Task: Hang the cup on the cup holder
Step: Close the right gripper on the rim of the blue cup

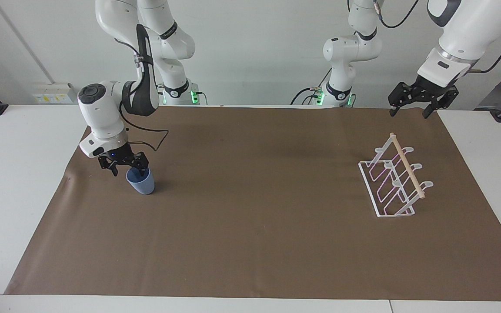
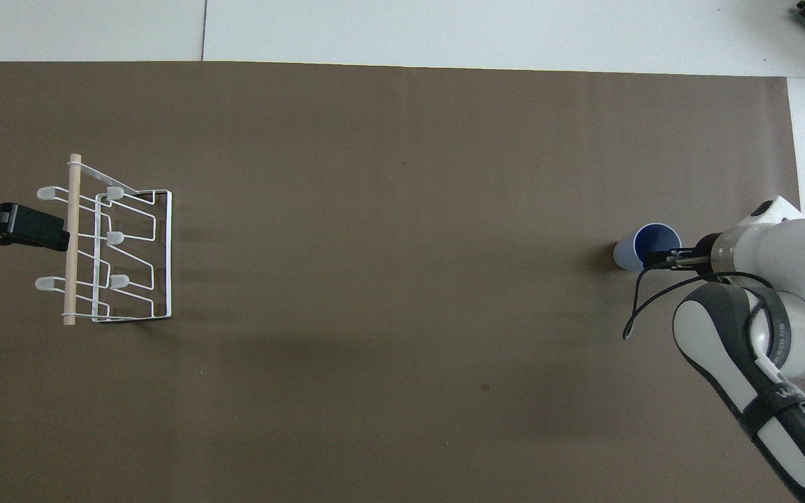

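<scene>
I expect the light-blue cup [image 2: 628, 253] to turn out empty when I lift it and tip it sideways, because the plain blue inside [image 2: 656, 240] shows in the cup's opening.
The light-blue cup [image 1: 142, 185] stands upright on the brown mat toward the right arm's end of the table; it also shows in the overhead view [image 2: 624, 256]. My right gripper [image 1: 129, 170] is open and low at the cup's rim, one finger at or just inside the rim, the other outside it; it also shows in the overhead view [image 2: 661, 260]. The white wire cup holder [image 1: 407, 167] with its wooden dowel stands toward the left arm's end [image 2: 73, 209]. My left gripper [image 1: 409, 114] is open, empty, and waits raised beside the holder [image 2: 25, 234].
The brown mat [image 1: 250, 226] covers most of the white table [image 1: 15, 174]. A black cable [image 2: 643, 307] loops from the right wrist over the mat beside the cup.
</scene>
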You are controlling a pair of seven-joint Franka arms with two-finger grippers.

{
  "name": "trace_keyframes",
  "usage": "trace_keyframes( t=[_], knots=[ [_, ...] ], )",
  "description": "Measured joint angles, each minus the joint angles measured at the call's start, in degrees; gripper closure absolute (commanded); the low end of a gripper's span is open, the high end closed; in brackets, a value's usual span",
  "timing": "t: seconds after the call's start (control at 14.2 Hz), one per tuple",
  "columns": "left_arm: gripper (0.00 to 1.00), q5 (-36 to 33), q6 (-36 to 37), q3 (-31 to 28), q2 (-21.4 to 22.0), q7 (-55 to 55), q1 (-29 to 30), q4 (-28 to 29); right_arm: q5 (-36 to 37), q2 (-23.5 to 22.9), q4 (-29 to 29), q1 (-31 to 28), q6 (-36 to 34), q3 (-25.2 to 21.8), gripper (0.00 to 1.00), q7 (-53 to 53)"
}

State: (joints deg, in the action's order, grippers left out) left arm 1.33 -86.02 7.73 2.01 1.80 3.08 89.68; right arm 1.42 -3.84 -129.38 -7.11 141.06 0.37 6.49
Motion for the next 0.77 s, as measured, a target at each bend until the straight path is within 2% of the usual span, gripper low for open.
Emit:
trace_keyframes(
  t=[0.28,0.56,0.77],
  knots=[
    [0.0,0.0,0.0,0.0,0.0,0.0,0.0,0.0,0.0,0.0,0.0,0.0,0.0,0.0,0.4,0.0],
    [0.0,0.0,0.0,0.0,0.0,0.0,0.0,0.2,0.0,0.0,0.0,0.0,0.0,0.0,0.77,0.0],
    [0.0,0.0,0.0,0.0,0.1,0.0,0.0,0.2,0.0,0.0,0.0,0.0,0.0,0.0,0.95,0.0]
  ],
)
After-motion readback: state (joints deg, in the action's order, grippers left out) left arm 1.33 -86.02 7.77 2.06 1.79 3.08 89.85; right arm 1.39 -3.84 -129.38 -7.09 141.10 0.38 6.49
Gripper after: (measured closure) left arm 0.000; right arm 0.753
